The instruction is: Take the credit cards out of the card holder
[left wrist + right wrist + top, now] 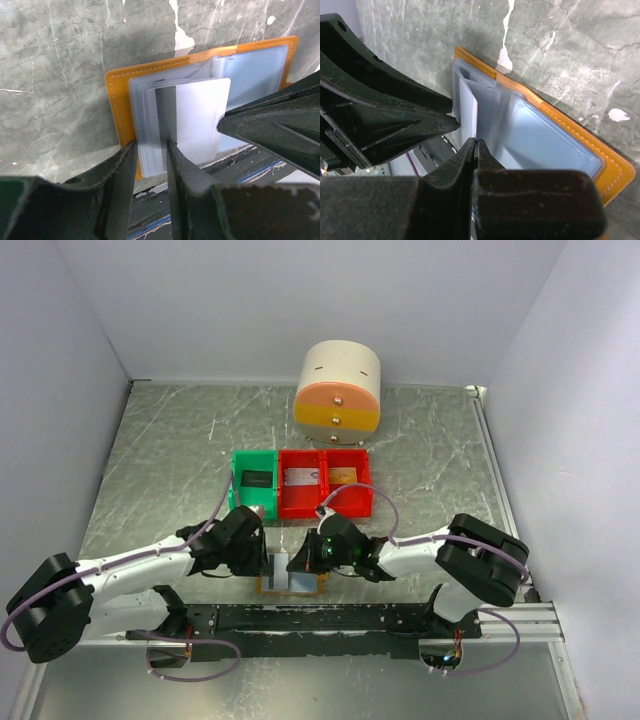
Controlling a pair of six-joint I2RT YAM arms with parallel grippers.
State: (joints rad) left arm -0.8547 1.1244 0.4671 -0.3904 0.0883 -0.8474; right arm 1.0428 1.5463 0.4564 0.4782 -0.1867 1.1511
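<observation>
Next, my left gripper closes and steadies the leaf's striped side [165, 117] before the card slides out, because the pocket leaf is standing up with the white card [202, 117] in my right gripper.
The card holder [292, 586] lies open near the table's front edge, orange rim [117, 100] outside, pale blue pockets [545, 145] inside. My left gripper [264, 562] stands open, its jaws straddling the stack of pocket leaves [150, 145]. My right gripper [303, 562] is shut on the edge of one pale leaf [476, 141], which stands up from the holder [200, 115]. I cannot tell whether a card is inside that leaf. A grey-silver card [300, 477] and a gold-orange card [345, 476] lie in the red bins.
A green bin [238, 498] holding a dark flat item sits left of two red bins [300, 506]. A round cream-and-orange drawer unit [338, 390] stands behind them. A dark rail [330, 618] runs along the front edge; walls enclose the table.
</observation>
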